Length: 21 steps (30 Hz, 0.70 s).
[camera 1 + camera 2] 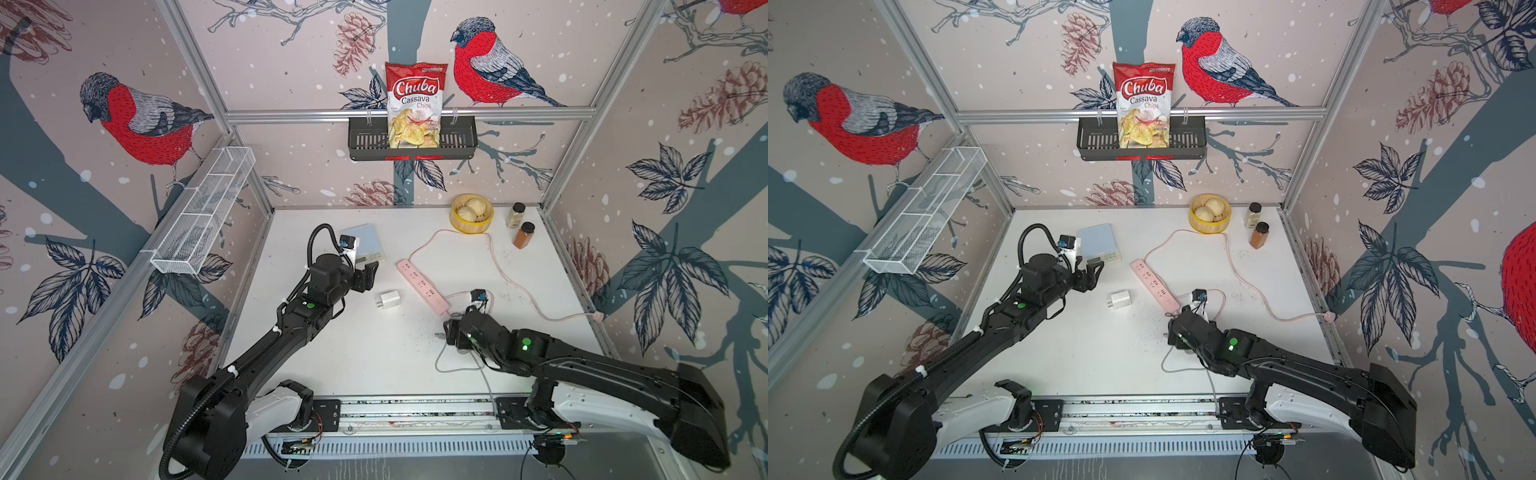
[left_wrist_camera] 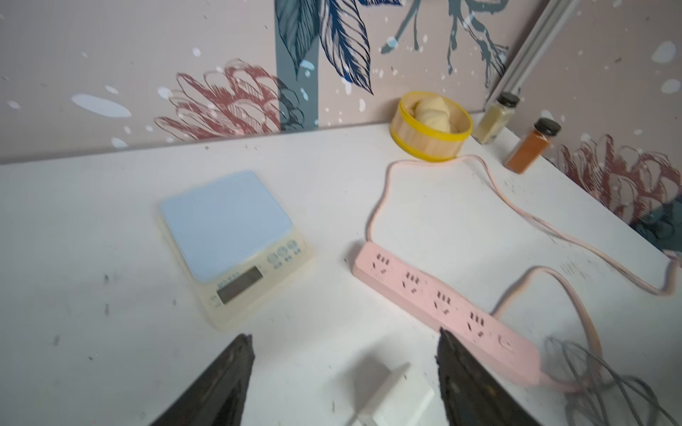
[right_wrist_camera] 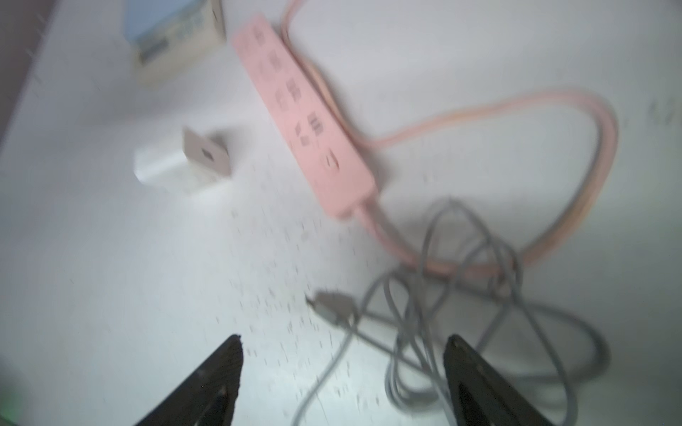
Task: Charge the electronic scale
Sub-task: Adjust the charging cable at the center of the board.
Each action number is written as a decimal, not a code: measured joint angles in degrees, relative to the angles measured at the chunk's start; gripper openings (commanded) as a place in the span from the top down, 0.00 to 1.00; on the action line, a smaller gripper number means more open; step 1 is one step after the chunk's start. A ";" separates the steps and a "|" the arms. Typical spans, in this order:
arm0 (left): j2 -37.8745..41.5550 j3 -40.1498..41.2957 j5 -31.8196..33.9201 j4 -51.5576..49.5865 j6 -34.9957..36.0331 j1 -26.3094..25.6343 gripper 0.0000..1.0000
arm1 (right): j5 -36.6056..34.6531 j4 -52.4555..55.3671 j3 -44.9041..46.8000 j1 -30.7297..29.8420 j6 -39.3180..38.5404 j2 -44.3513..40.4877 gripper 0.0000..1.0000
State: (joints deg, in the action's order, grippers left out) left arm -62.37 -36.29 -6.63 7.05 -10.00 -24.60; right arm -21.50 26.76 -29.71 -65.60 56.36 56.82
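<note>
The grey cable's plug lies flat among the tangled loops, so the robot's left gripper should pick it up by its metal tip and pass its body to the right gripper.
The electronic scale, cream with a pale blue top, lies flat at the table's back left. My left gripper hovers just in front of its display, open and empty. A white charger cube lies on the table below and in front of it. Beside the cube runs the pink power strip. My right gripper is open over a tangled grey cable; the cable's plug lies loose ahead of the jaws.
The strip's pink cord loops across the right half of the table. A yellow steamer with buns and two spice bottles stand at the back right. A chips bag sits in a black wall basket, and a white wire basket hangs on the left wall.
</note>
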 measured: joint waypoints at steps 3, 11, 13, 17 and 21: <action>2.91 3.17 -0.81 -2.27 -1.79 -1.16 0.16 | 0.55 3.34 1.57 -1.18 5.51 4.15 0.29; 7.89 6.25 -1.29 -4.85 -4.76 -2.21 0.15 | 3.06 -3.21 3.93 14.14 2.01 12.74 0.85; 8.28 6.49 -1.29 -5.20 -5.22 -2.25 0.15 | 3.72 -6.62 3.10 17.77 -1.33 15.04 0.97; 8.17 6.71 -1.29 -6.08 -6.14 -2.27 0.15 | 4.17 -8.37 -1.09 22.21 -8.02 20.81 1.00; 6.97 6.69 -1.33 -6.01 -6.54 -2.29 0.15 | 3.74 -10.23 -4.48 24.37 -14.12 24.68 0.85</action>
State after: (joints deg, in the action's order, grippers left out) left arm -55.40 -29.61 -7.97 1.04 -16.53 -26.89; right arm -17.76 16.53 -34.20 -41.23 42.24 81.49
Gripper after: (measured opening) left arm 0.852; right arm 0.086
